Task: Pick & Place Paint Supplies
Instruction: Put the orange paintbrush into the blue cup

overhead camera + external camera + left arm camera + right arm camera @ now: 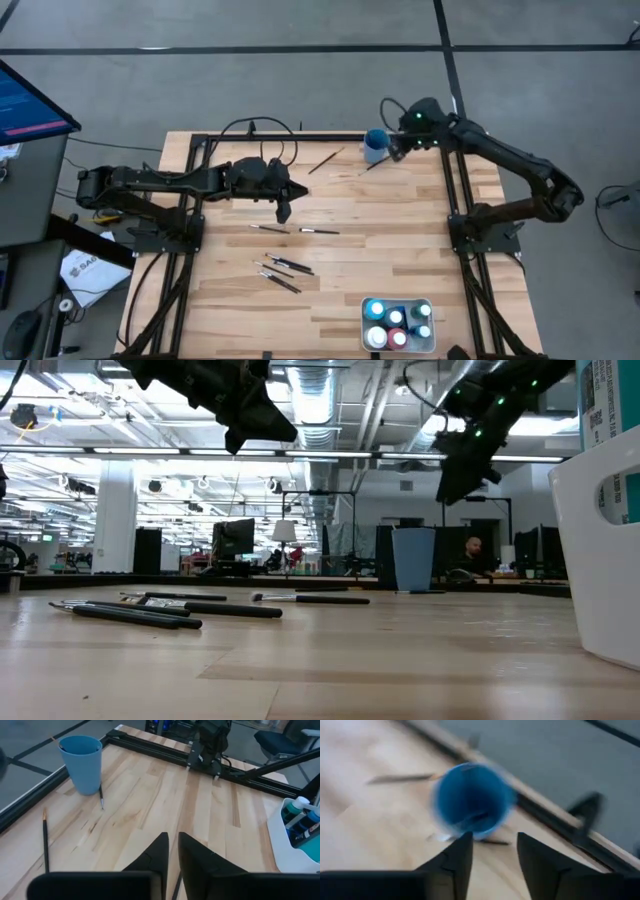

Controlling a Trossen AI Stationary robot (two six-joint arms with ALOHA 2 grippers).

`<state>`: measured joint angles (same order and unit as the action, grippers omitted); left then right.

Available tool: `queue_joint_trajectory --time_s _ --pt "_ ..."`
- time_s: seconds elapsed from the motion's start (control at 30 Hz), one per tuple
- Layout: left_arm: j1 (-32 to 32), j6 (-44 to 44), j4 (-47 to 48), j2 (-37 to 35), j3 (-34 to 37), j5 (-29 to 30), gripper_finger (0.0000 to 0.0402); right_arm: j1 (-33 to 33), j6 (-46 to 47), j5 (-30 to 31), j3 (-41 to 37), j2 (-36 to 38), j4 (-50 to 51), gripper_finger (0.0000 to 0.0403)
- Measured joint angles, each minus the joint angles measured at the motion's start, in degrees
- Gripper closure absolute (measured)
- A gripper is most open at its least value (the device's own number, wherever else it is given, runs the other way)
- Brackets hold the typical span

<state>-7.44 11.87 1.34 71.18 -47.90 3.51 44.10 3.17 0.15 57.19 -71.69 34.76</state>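
Note:
The blue cup's rim [376, 138] is crowded by my right gripper, so that gripper should move back out of the way while my left gripper takes the brush [325, 161] by the far rail.
The blue cup [376, 146] stands at the table's far edge. My right gripper [397, 150] hovers open just above and beside it [493, 854], nothing between its fingers. One thin dark brush [400, 779] lies left of the cup, another [492, 841] at its foot. More brushes lie mid-table [318, 231] and in a loose bunch [284, 268]. Paint bottles [397, 322] stand in the white tray [430, 345]. My left gripper [284, 208] hangs over the table's middle left, its fingers [172, 851] a narrow gap apart and empty.
The black frame rail [300, 135] runs along the far edge behind the cup. The right arm's base [210, 745] stands at the right side. Bare wood lies between the mid-table brushes and the cup [150, 795].

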Motion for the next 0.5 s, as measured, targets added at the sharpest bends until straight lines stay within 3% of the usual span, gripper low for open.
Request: queue_joint_trajectory --time_s 0.1,0.17,0.33,0.5 --pt "0.18 -1.41 -0.29 0.22 0.0 -0.02 0.0351 -0.86 -7.14 -3.14 0.0 1.7 3.41 0.0224" --pt "0.24 -3.52 -2.87 2.08 -0.11 0.71 0.0337 -2.71 -7.14 -3.17 0.0 2.22 3.85 0.0216" --pt "-0.51 -3.9 -15.32 11.67 -0.23 1.11 0.03 -6.08 -1.86 -3.78 0.0 7.54 3.85 0.0218" --pt "-2.18 -0.98 -16.17 23.63 -5.63 3.12 0.0278 -9.96 6.46 -3.57 0.0 14.68 5.07 0.0232"
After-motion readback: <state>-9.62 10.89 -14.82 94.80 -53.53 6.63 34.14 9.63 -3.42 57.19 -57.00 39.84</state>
